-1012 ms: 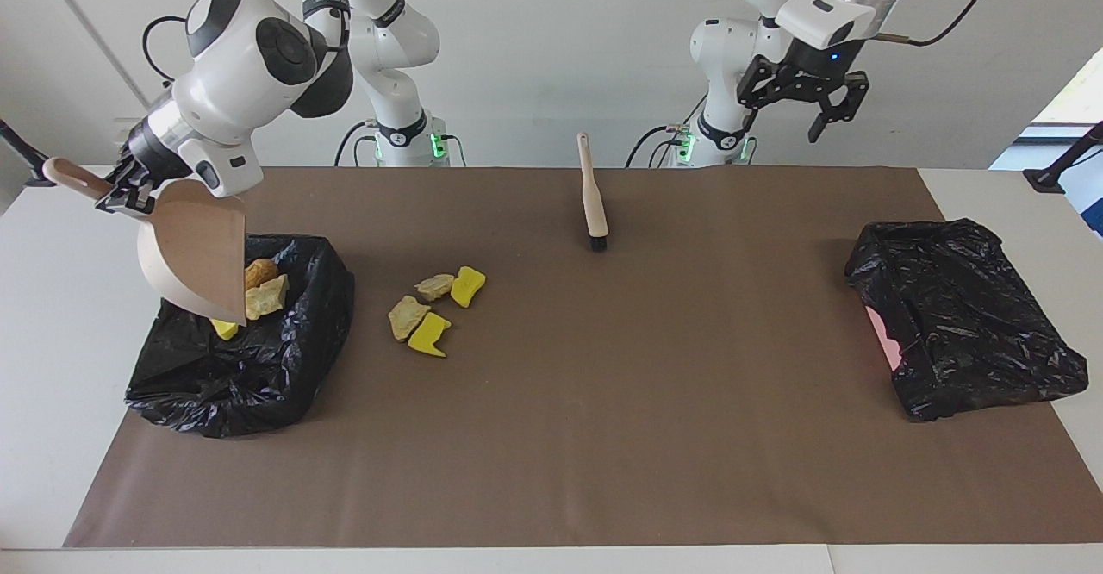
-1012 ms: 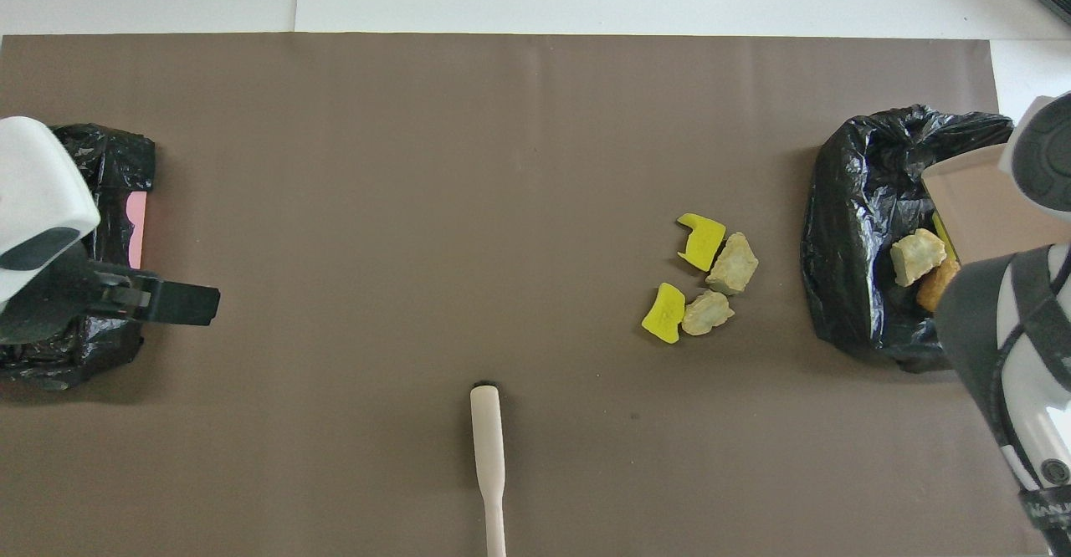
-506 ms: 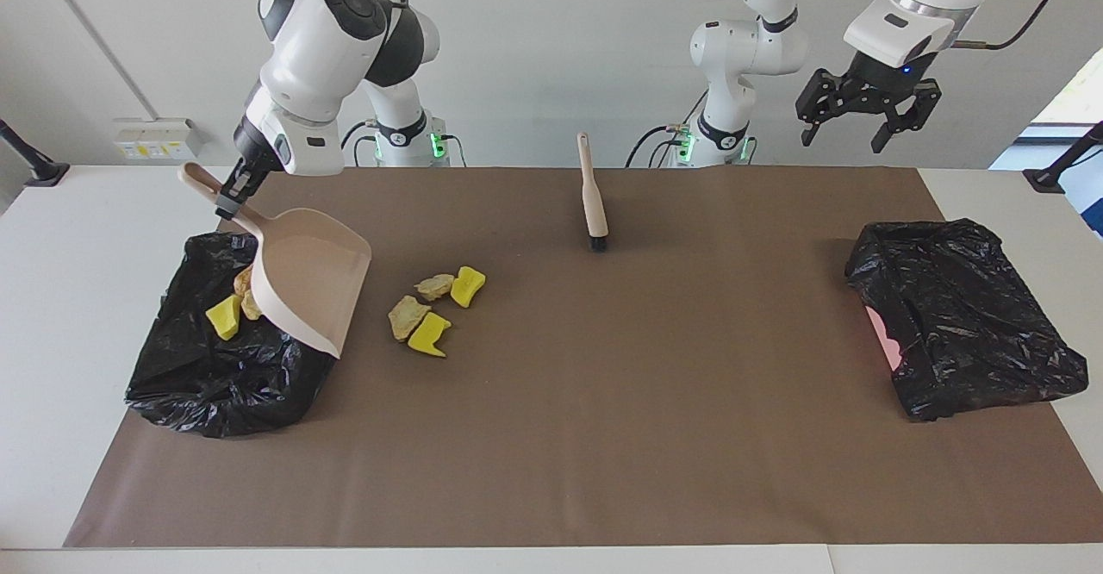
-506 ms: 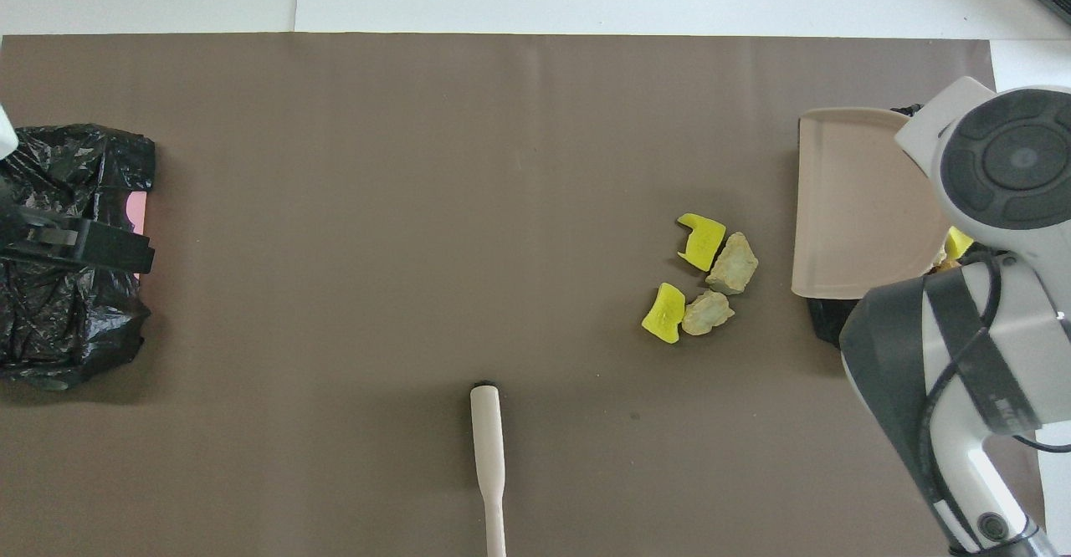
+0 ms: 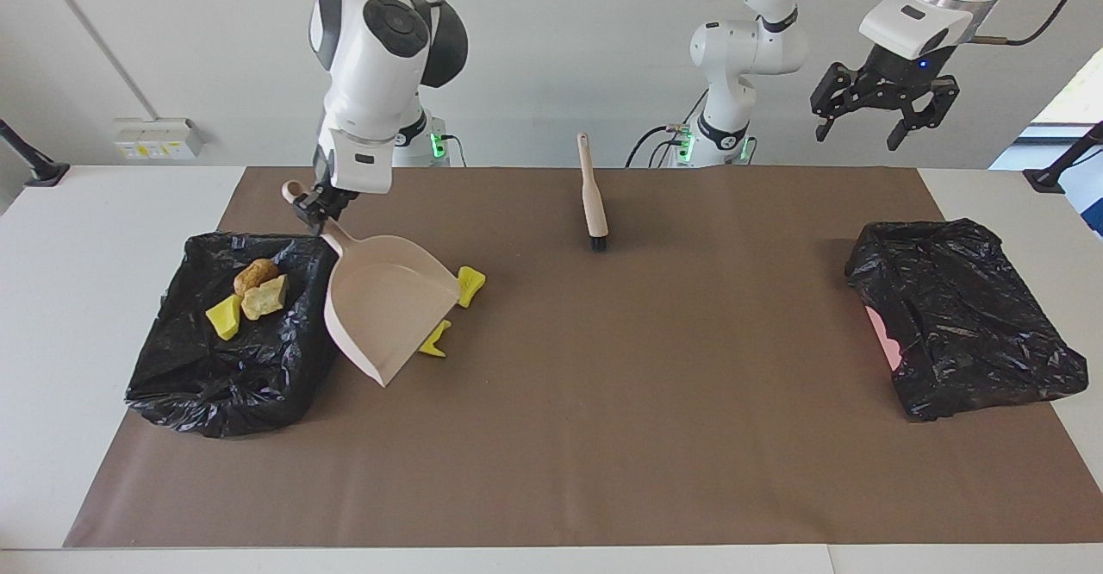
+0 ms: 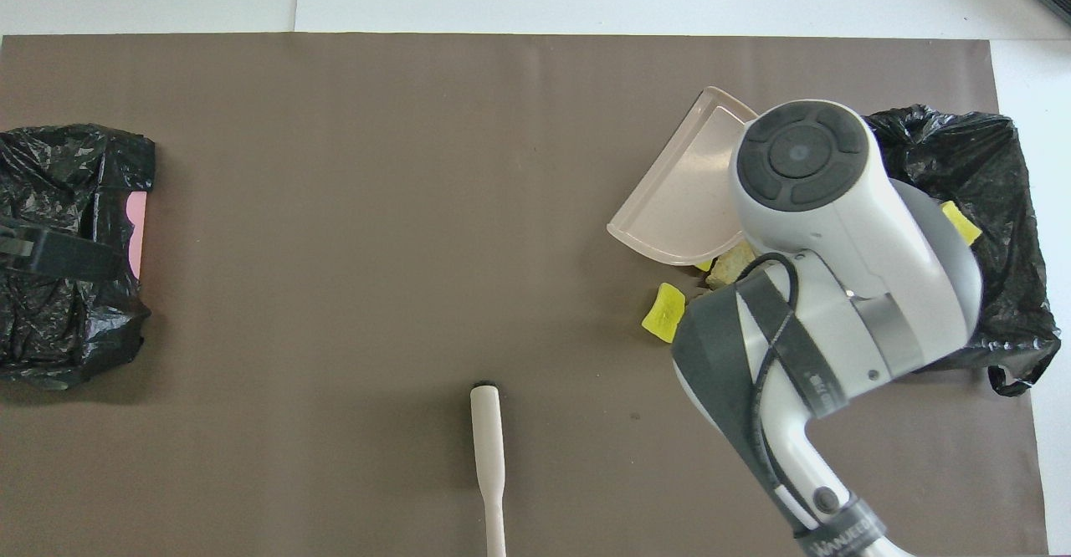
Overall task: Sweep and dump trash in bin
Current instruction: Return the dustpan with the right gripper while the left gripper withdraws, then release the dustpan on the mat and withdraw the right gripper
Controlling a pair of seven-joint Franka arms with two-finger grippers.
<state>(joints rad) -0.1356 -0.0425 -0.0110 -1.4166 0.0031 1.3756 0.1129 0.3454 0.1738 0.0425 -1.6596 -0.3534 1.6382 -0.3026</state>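
I expect all the swept lumps to slide off when I tip the dustpan, because the pink dustpan's smooth side (image 6: 694, 187) ends in an open straight edge (image 6: 658, 156).
My right gripper (image 5: 313, 210) is shut on the handle of the pale pink dustpan (image 5: 385, 308), which hangs tilted, lip down, between the bin and the loose trash. In the bin (image 5: 215, 376), a black-bagged box, lie three lumps: golden-brown (image 5: 256, 274), beige (image 5: 265, 296) and yellow (image 5: 223, 317). Two yellow lumps (image 5: 470, 284) (image 5: 434, 341) peek out beside the pan; in the overhead view a yellow lump (image 6: 664, 313) and a beige one (image 6: 731, 263) show under the dustpan (image 6: 686, 197). My left gripper (image 5: 857, 137) hangs open and empty, high over the other black bag.
A brush (image 5: 592, 195) (image 6: 488, 448) with a pale handle lies mid-table near the robots. A second black bag (image 5: 961, 315) with a pink patch sits at the left arm's end. A brown mat (image 5: 603, 436) covers the table.
The right arm swung the dustpan from over the bin toward the loose lumps, covering two of them. Three lumps now show in the bin. The left gripper drifted toward its end of the table.
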